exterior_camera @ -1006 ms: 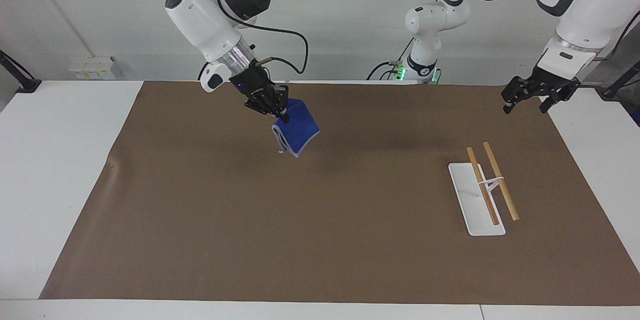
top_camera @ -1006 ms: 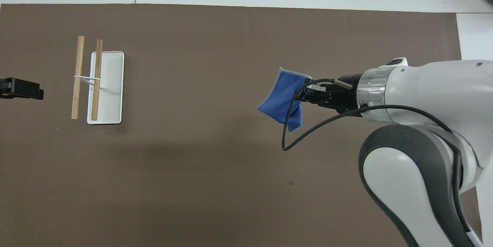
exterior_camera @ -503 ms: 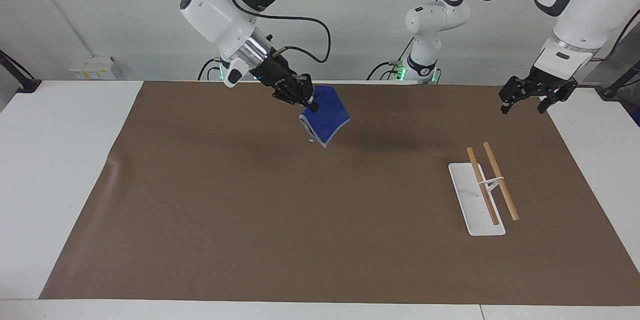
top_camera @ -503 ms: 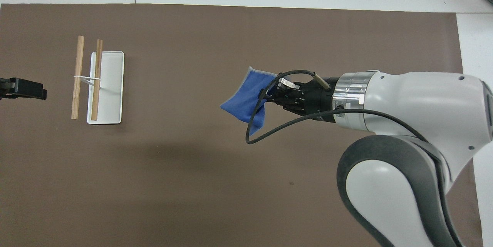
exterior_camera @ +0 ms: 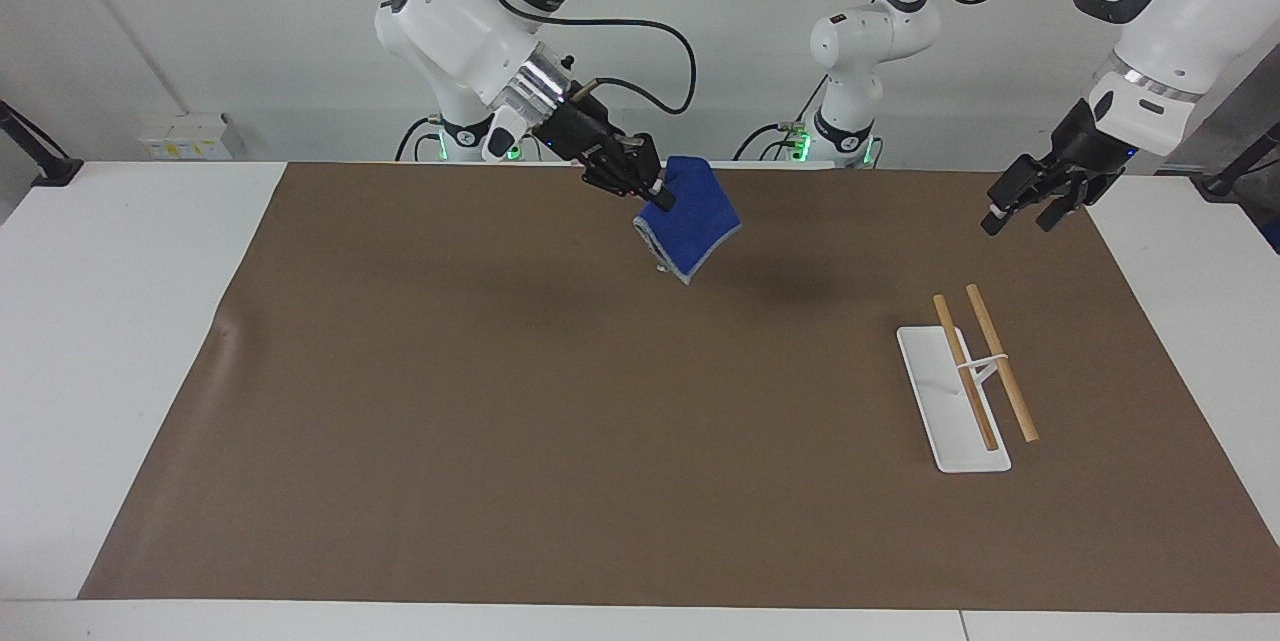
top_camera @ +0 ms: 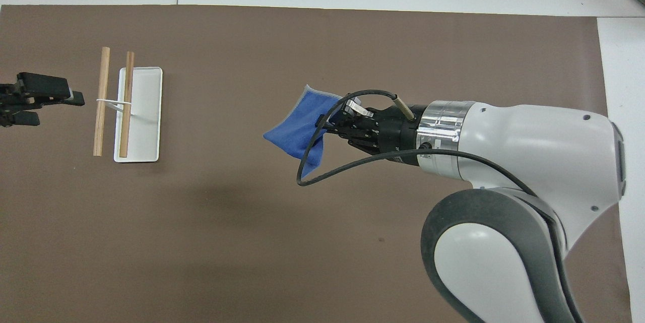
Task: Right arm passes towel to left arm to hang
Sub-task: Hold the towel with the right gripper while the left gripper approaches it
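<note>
I expect the blue towel (top_camera: 304, 126) will drape across both wooden bars (top_camera: 126, 126) when I lay it over, because the bars are closer together than the limp cloth is wide.
My right gripper (exterior_camera: 660, 194) is shut on one corner of the blue towel (exterior_camera: 692, 219). It holds the towel in the air over the middle of the brown mat, and the cloth hangs below the fingers. In the overhead view the right gripper (top_camera: 328, 122) points toward the left arm's end, with the towel (top_camera: 292, 129) spread past its tips. My left gripper (exterior_camera: 1018, 216) is open and empty in the air over the mat's edge at the left arm's end. It also shows in the overhead view (top_camera: 53, 107), beside the rack. The two grippers are well apart.
A towel rack with a white base (exterior_camera: 945, 426) and two wooden bars (exterior_camera: 1000, 361) stands on the mat (exterior_camera: 560, 441) near the left arm's end; it also shows in the overhead view (top_camera: 148, 111). My left arm's white lower part (exterior_camera: 868, 31) stands by the robots' side of the table.
My right gripper has carried the towel higher and toward the left arm's end. My left gripper has turned and shifted a little toward the middle of the table.
</note>
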